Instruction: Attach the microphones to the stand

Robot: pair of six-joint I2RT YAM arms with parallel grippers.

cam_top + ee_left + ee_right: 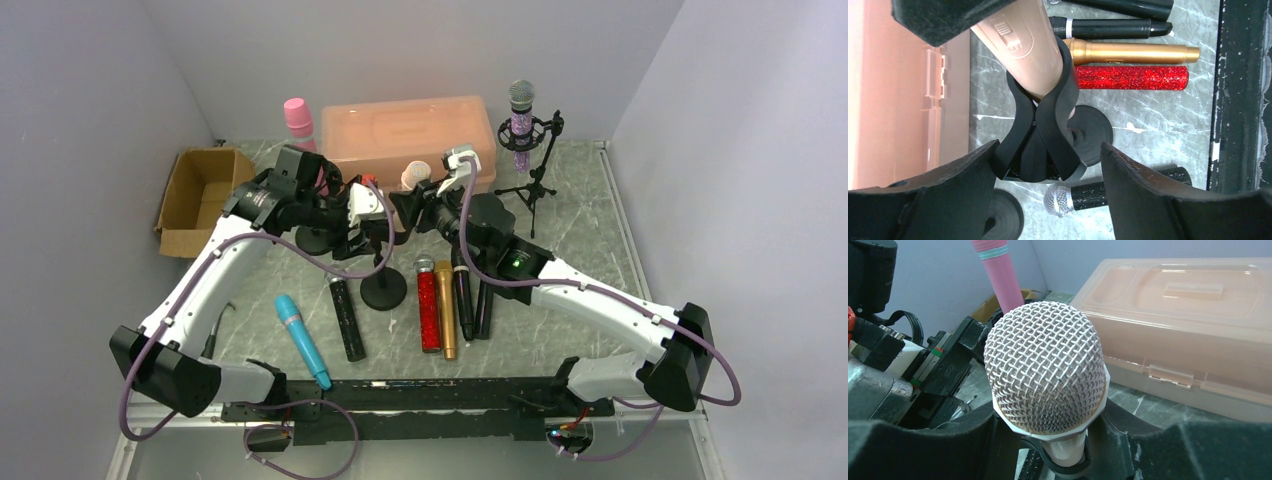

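Note:
The peach microphone is too shallow in the black clip (1041,96), so the robot's left gripper should squeeze the clip's tail (1035,159) while the right gripper pushes the peach microphone further in.
The peach microphone (1023,40) sits in the black spring clip (1040,135) of a round-based stand (384,290); its mesh head (1045,365) fills the right wrist view. My right gripper (422,205) (1058,457) is shut on it just below the head. My left gripper (358,222) (1048,200) is open, its fingers on either side of the clip's tail. The pink microphone (298,118) and the purple glitter one (521,120) stand on stands at the back. The teal (302,340), black glitter (347,318), red glitter (428,305) and gold (446,310) microphones lie on the table.
A peach plastic box (410,130) stands at the back middle, a cardboard box (200,195) at the back left. Two plain black microphones (472,300) lie beside the gold one. A second round stand base (1003,212) is close by. Walls close in both sides.

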